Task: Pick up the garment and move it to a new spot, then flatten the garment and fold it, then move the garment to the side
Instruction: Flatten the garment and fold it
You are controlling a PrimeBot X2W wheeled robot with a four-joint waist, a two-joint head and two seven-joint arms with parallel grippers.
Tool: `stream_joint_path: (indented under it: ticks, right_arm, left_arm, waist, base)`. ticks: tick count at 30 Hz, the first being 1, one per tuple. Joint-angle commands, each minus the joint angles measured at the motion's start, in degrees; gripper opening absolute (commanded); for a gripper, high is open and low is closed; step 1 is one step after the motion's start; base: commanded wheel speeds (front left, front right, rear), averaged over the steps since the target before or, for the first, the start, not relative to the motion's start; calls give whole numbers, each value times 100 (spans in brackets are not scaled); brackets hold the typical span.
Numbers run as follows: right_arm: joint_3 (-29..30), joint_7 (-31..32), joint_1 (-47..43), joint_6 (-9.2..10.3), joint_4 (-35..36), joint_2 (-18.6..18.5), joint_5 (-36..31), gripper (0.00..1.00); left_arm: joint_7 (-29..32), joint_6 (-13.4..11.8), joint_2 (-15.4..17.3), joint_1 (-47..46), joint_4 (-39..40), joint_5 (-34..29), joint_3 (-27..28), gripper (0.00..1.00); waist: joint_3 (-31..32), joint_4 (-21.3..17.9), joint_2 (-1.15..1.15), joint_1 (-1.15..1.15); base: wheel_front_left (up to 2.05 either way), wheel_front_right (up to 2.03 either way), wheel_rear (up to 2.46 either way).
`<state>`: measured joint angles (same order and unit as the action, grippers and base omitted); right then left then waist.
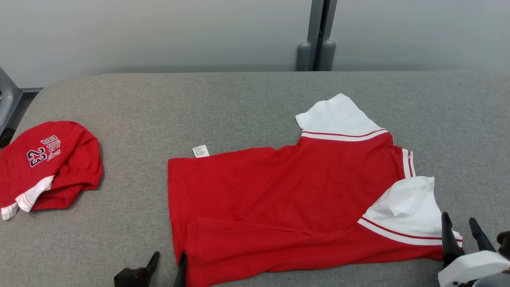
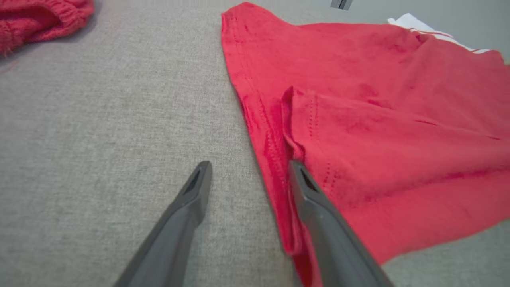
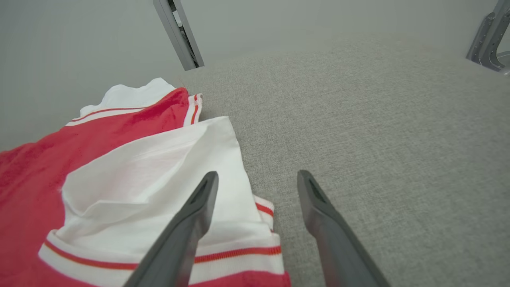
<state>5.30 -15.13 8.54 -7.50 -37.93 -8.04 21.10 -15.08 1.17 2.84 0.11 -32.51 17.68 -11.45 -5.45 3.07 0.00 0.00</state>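
My gripper will bring the white label (image 1: pixel 201 151) along and onto the top when it folds the shirt's far edge (image 1: pixel 239 152) over, because the label sticks out from that edge.
The garment (image 1: pixel 287 191), a red shirt with white sleeves, lies spread on the grey table (image 1: pixel 239 103) with its near side folded over on itself. My left gripper (image 1: pixel 169 259) is open at the shirt's lower left corner. In the left wrist view its right finger (image 2: pixel 318 207) rests on the red hem (image 2: pixel 271 159) while the left finger is over bare table, so the left gripper (image 2: pixel 249 165) straddles the edge. My right gripper (image 1: pixel 458 219) is open at the near white sleeve (image 1: pixel 406 207). In the right wrist view its left finger lies over the striped cuff (image 3: pixel 239 255), and the right gripper (image 3: pixel 257 175) holds nothing.
A second red piece of clothing printed "BULLS 23" (image 1: pixel 48 163) lies crumpled at the table's far left, its edge also in the left wrist view (image 2: pixel 40 20). A grey post (image 1: pixel 316 40) stands behind the table. A white label (image 1: pixel 200 151) sticks out from the shirt's far edge.
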Motion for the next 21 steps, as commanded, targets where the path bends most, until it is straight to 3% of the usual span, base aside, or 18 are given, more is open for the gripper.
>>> stream_joint_path:
  ticks: [1, 9, 21]
  right_arm:
    - [47, -1, 103, 2, 45, -18, -55, 100]
    - [-151, -2, 902, 2, 117, -94, -542, 100]
    - [-737, 37, 2006, 2, -400, -358, -712, 100]
  left_arm:
    - [-12, -37, 19, -191, 42, 3, 13, 100]
    - [-12, -41, 21, -1286, -307, -164, -10, 100]
    - [58, 192, 59, -3126, -2193, -218, -48, 100]
  waist:
    - [-55, 4, 0, 0]
    - [-371, -13, 0, 0]
    - [-788, -133, 0, 0]
  base:
    - [0, 0, 0]
    - [0, 0, 0]
    - [0, 0, 0]
